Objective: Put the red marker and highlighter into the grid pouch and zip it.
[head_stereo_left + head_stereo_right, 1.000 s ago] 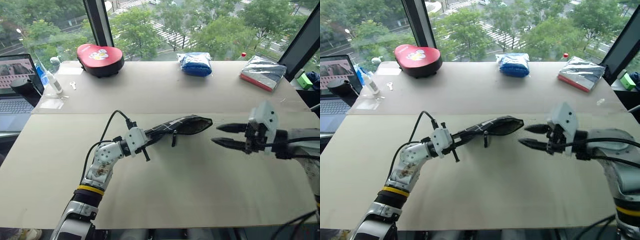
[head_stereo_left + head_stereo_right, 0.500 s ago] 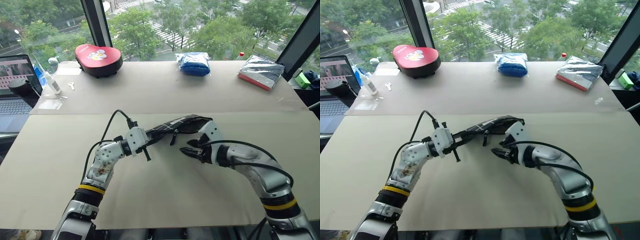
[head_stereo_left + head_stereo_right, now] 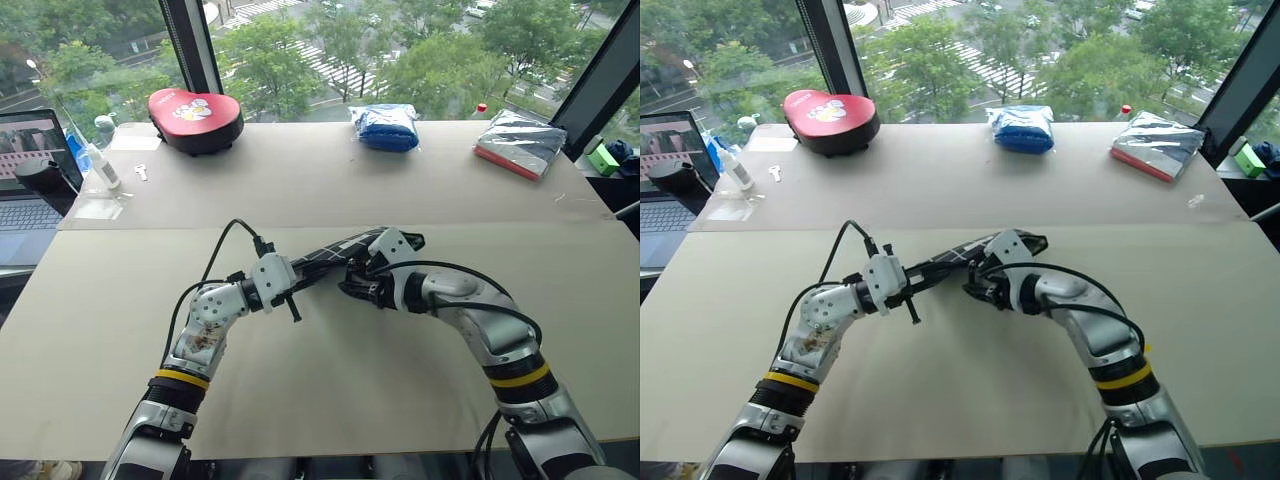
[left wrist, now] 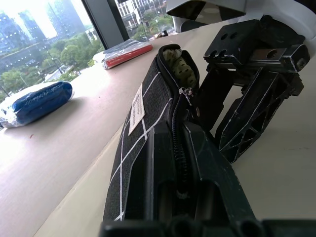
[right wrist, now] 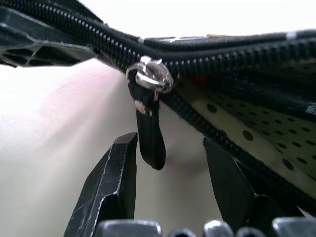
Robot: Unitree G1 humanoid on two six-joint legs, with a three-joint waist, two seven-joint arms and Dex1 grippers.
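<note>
The zipper teeth are joined behind the silver slider and apart ahead of it, so I expect the grid pouch point(image 3: 345, 247) to close all the way to its end when I pull the strap.
My left gripper point(image 3: 303, 269) is shut on one end of the grid pouch point(image 3: 340, 249) and holds it roughly level above the table. The pouch point(image 4: 148, 106) is black with white grid lines, and its far end gapes to show a dotted lining. The black zipper pull strap point(image 5: 151, 140) hangs from a silver slider point(image 5: 148, 78). My right gripper point(image 5: 170, 143) is open, with one finger on each side of the strap and neither touching it. It shows as well under the pouch's middle in the head views point(image 3: 352, 286). The red marker and the highlighter are hidden.
Along the table's far edge lie a red heart-shaped case point(image 3: 200, 118), a blue bundle point(image 3: 388, 127) and a silver packet point(image 3: 524, 145). A laptop point(image 3: 30, 175) and a small bottle point(image 3: 108, 168) stand at the far left. A green object point(image 3: 605, 158) sits past the right edge.
My right arm has swung in from the right and its gripper has come up to the zipper pull, with its fingers as wide apart as before. The left gripper and the pouch have stayed put.
</note>
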